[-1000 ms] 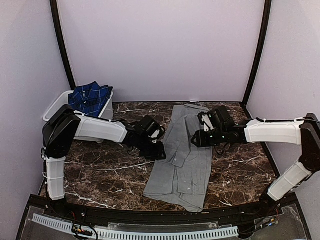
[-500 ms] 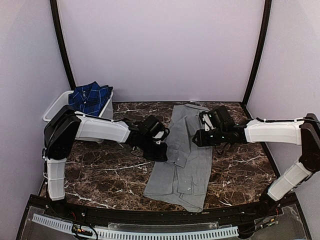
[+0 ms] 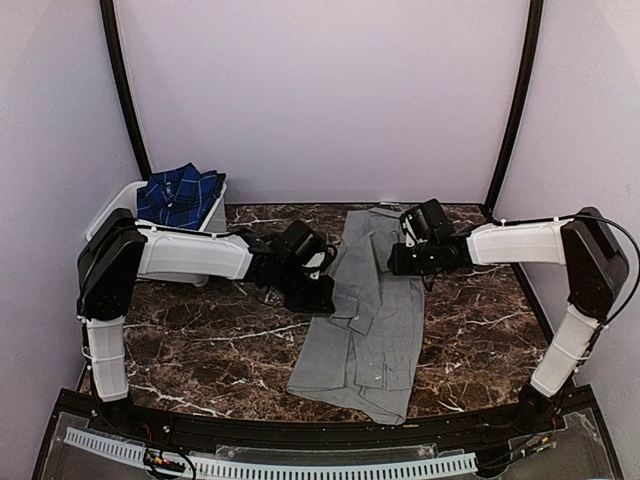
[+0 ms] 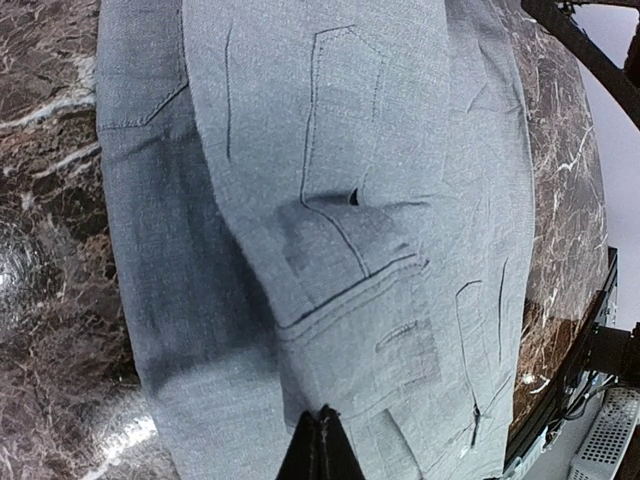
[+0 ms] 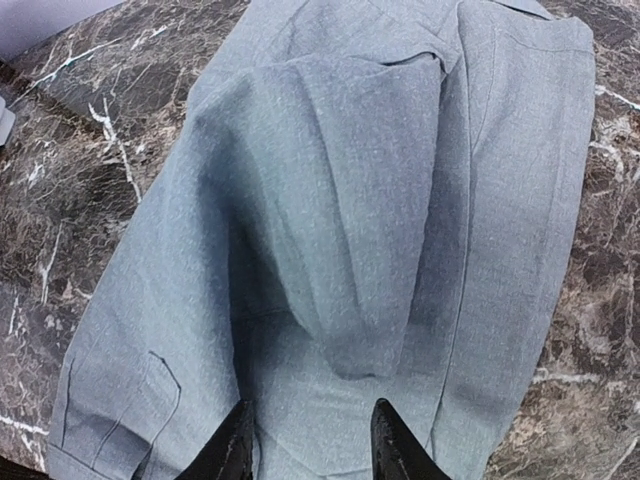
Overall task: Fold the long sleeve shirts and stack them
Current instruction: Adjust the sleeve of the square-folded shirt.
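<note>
My left gripper is holding just one corner of the slanting cuff (image 4: 302, 402). Next, my right gripper moves down and grabs the cuff's loose side (image 4: 430, 368) to straighten the sleeve.
The grey long sleeve shirt (image 3: 370, 310) lies lengthwise in the middle of the marble table, collar at the far end, its sides folded inward. It fills the left wrist view (image 4: 330, 200) and the right wrist view (image 5: 370, 200). My left gripper (image 3: 318, 292) is at the shirt's left edge, its jaws closed together on a fold of grey cloth (image 4: 322, 440). My right gripper (image 3: 402, 262) hovers open over the shirt's upper right part, its tips spread above the cloth (image 5: 312, 445). The plaid long sleeve shirt (image 3: 180, 195) lies bunched in the tub at the back left.
The white plastic tub (image 3: 108, 215) stands at the table's back left corner, beside the left arm. Dark marble table top (image 3: 200, 340) shows on both sides of the grey shirt. Black frame posts (image 3: 515, 110) stand at the back corners.
My left gripper has moved right and slightly away, against the grey shirt's left edge. My right gripper has shifted a little towards the far end, and that arm's elbow has swung back.
</note>
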`<state>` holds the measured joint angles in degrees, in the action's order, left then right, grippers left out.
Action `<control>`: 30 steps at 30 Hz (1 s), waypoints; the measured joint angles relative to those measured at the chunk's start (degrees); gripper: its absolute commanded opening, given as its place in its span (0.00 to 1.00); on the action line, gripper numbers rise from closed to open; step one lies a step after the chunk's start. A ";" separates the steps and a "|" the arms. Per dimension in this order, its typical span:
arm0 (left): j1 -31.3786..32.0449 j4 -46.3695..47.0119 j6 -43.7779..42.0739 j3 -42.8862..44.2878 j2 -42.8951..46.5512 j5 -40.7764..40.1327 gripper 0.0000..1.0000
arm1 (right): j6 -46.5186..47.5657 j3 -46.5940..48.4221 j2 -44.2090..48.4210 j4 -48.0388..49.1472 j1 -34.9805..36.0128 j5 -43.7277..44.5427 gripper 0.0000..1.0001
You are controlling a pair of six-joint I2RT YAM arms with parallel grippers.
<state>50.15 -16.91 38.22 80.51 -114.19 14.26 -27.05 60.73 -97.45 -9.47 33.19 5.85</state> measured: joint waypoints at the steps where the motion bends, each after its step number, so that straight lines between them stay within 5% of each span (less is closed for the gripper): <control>1: 0.00 0.00 0.00 0.02 0.07 -0.09 0.00 | 0.35 0.81 -0.98 0.02 -0.15 0.35 0.38; 23: 0.00 -1.05 -0.09 0.02 0.98 -0.15 0.00 | 4.87 8.74 -9.44 -1.40 -1.60 4.46 0.36; 30: 0.00 -1.66 -0.28 0.35 1.11 -0.02 0.00 | 6.14 9.68 -10.91 -2.75 -1.68 5.11 0.06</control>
<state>50.15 -18.57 37.93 80.86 -113.08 14.24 -20.91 70.41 -108.36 -12.23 31.51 10.96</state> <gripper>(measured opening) 0.003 0.205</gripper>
